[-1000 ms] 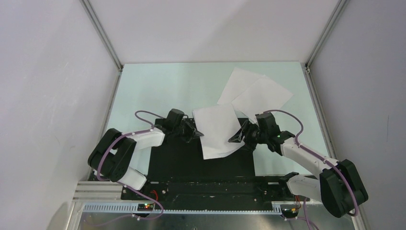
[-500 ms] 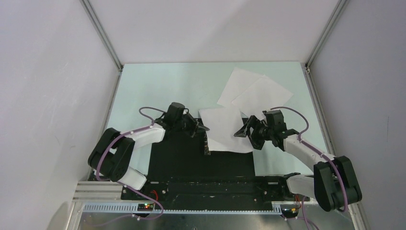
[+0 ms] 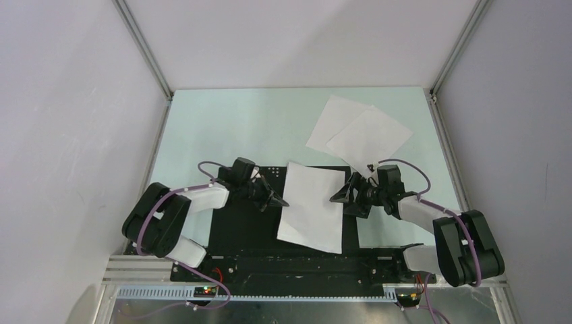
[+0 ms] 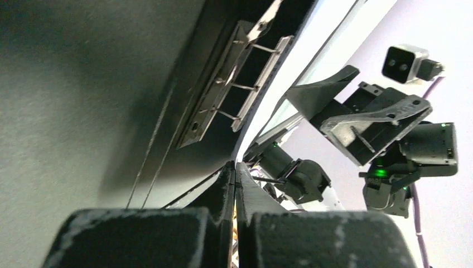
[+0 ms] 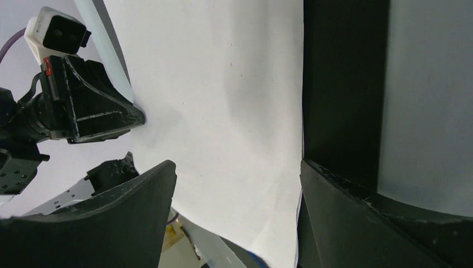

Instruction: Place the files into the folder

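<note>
Next, my right gripper pinches the sheet's free edge [image 5: 302, 131] and pulls the sheet straight and out of the way first, because the white sheet lies at a slant over the folder's metal clip [image 4: 216, 89].
The folder [image 3: 246, 223] lies open, black inside up, at the near middle of the table. Its metal spine clip [image 4: 234, 78] shows in the left wrist view. One white sheet [image 3: 311, 206] lies over the folder's right half; it also fills the right wrist view [image 5: 223, 100]. My left gripper [image 3: 283, 202] is shut at the sheet's left edge, and the thin white edge runs into its tips [image 4: 234, 166]. My right gripper [image 3: 339, 196] is open at the sheet's right edge, its jaws wide apart over the paper [image 5: 237, 167]. Two more white sheets [image 3: 361, 128] lie overlapped at the back right.
The pale green table [image 3: 229, 128] is walled in by white panels on three sides. The arm bases and a metal rail [image 3: 270, 291] run along the near edge. A bare strip of table [image 5: 429, 84] lies right of the folder.
The sheet, held raised by my left gripper alone a second ago, is still held up over the folder's right half. My right gripper has opened and let go of it. The left gripper has lowered too.
</note>
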You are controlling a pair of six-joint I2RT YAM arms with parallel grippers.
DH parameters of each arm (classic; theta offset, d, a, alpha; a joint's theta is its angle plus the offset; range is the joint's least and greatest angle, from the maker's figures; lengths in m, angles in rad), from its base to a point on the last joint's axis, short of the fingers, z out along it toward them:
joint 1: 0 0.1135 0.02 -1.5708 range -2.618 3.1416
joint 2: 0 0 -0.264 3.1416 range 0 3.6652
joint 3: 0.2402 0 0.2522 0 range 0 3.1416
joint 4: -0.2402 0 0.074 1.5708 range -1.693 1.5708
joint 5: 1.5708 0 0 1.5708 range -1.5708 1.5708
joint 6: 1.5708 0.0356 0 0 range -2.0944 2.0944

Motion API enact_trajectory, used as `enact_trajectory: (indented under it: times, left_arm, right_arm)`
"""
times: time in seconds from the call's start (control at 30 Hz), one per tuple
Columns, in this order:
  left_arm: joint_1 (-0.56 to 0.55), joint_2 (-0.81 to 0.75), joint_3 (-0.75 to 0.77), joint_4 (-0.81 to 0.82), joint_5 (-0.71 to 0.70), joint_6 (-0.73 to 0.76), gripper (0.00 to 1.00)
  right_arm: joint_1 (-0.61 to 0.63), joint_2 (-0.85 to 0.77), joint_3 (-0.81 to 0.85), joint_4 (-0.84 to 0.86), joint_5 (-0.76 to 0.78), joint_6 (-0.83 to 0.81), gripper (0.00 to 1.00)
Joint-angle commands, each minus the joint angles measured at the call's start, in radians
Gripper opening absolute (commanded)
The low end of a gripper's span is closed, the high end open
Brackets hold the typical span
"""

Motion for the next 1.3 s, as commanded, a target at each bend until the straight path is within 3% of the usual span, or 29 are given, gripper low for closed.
enact_trajectory:
  times: [0.0, 0.1, 0.2, 0.33, 0.47, 0.67, 1.07, 1.27]
  left_arm:
    - [0.005, -0.041, -0.003, -0.13, -0.009, 0.172, 0.0]
    - [0.014, -0.029, -0.033, -0.164, -0.041, 0.186, 0.0]
    - [0.04, -0.022, -0.089, -0.123, -0.017, 0.083, 0.0]
    - [0.098, -0.06, -0.146, -0.015, 0.04, -0.078, 0.0]
    - [0.123, -0.071, -0.133, 0.025, 0.086, -0.128, 0.0]
    - [0.13, -0.043, -0.122, 0.053, 0.141, -0.128, 0.0]
    - [0.13, -0.021, -0.139, 0.052, 0.182, -0.06, 0.0]
    - [0.128, -0.007, -0.146, 0.052, 0.19, -0.003, 0.0]
  right_arm:
    - [0.004, -0.039, -0.003, -0.002, 0.039, -0.023, 0.86]
    - [0.012, -0.092, -0.002, -0.111, 0.129, -0.06, 0.86]
    - [0.03, -0.133, -0.002, -0.158, 0.16, -0.076, 0.87]
    - [0.053, -0.141, -0.005, -0.205, 0.158, -0.082, 0.87]
    - [0.079, -0.151, -0.014, -0.187, 0.123, -0.062, 0.87]
    - [0.136, -0.11, -0.014, -0.031, 0.085, 0.02, 0.88]
    - [0.13, 0.172, -0.034, 0.438, -0.047, 0.227, 0.84]
    - [0.135, 0.156, -0.055, 0.492, -0.043, 0.265, 0.77]
